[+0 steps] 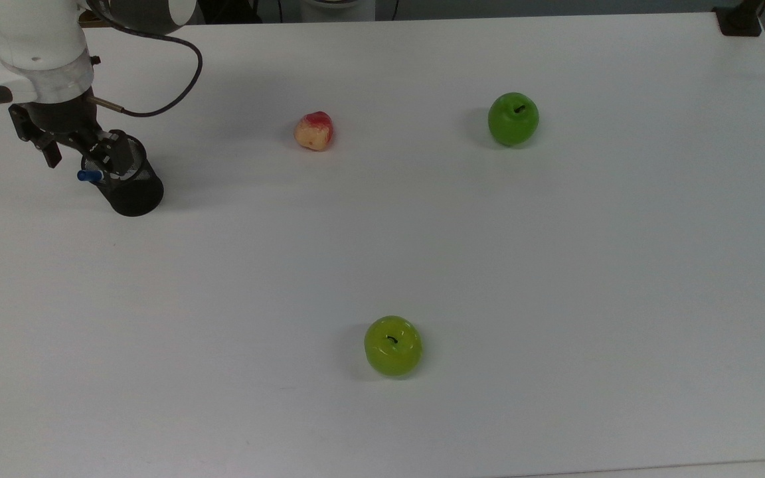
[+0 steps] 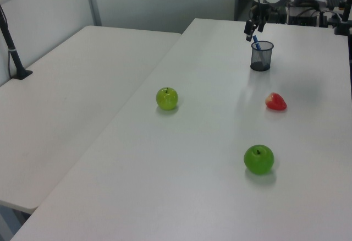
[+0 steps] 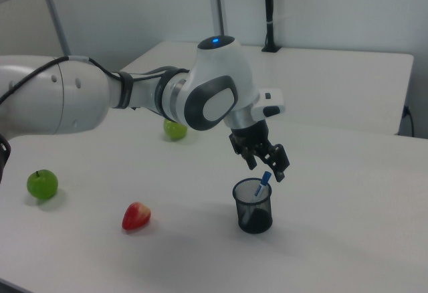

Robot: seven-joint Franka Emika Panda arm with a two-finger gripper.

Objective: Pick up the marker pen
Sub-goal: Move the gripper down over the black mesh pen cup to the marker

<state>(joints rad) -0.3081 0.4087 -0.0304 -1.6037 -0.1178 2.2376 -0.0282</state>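
The marker pen [image 2: 256, 42] is leaning loosely in the wide cup [image 2: 265, 46]. It will slide out when I lift its blue cap, and the cup will stay standing.
The marker pen [image 1: 90, 175] stands tilted in a black mesh cup [image 1: 133, 192] at the top view's left, and its blue cap pokes over the rim. My gripper [image 1: 84, 159] hangs open just above the cup, one finger on each side of the cap. In the right view the gripper [image 3: 265, 169] sits right over the marker pen [image 3: 263, 180], whose white barrel goes down into the cup [image 3: 253, 211]. The left view has the gripper [image 2: 253, 31] over the pen [image 2: 256, 42] and cup [image 2: 261, 57]. The fingers are apart from the cap.
A red and yellow fruit [image 1: 314, 131] lies to the right of the cup in the top view. One green apple [image 1: 513, 119] is further right, another [image 1: 392, 346] nearer the front edge. A black clamp [image 1: 738, 20] holds the table's far right corner. A second table [image 2: 71, 87] adjoins.
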